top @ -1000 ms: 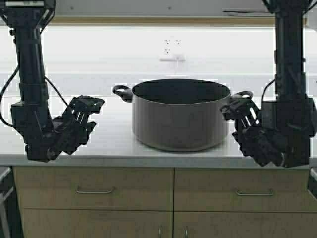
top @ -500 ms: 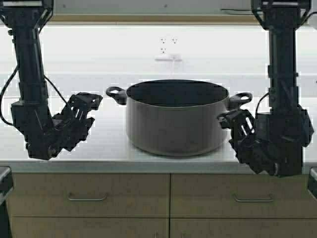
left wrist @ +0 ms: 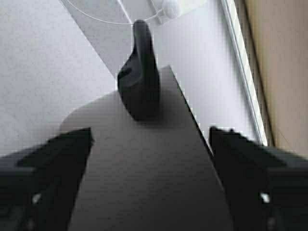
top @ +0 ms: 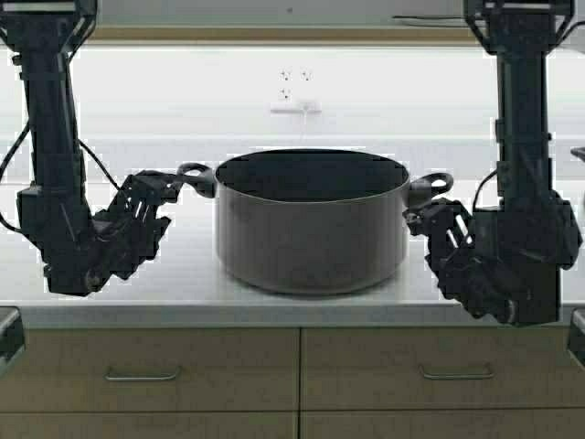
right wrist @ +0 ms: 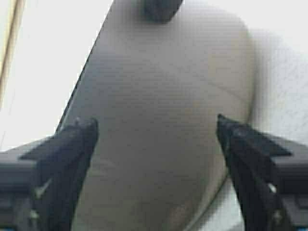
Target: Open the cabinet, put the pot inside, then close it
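I expect the cord to stay behind when I lift the pot by its handles, because the white plug's cord curves away point(left wrist: 107, 21) along the back wall.
The large dark grey pot point(top: 311, 224) stands upright and lidless on the white counter point(top: 183, 283), with a black loop handle at each side of the rim. My left gripper point(top: 155, 197) is open just beside the pot's left handle point(top: 195, 176); the left wrist view shows the pot wall point(left wrist: 144, 168) between its spread fingers and the handle point(left wrist: 139, 82) beyond. My right gripper point(top: 430, 224) is open close to the pot's right side, below the right handle point(top: 437, 183); the pot wall point(right wrist: 159, 120) fills its wrist view. The wall-hung cabinet is out of view except a tan strip point(top: 274, 35) and the lower part of its open inside at the top.
Base cabinet drawers with horizontal steel handles point(top: 142, 374) point(top: 455, 372) run below the counter edge. A wall socket with a white plug point(top: 294, 91) is on the bright back wall behind the pot.
The robot has moved: the whole scene shifted left and down in the high view. The pot now sits closer to my left gripper, both grippers flanking it.
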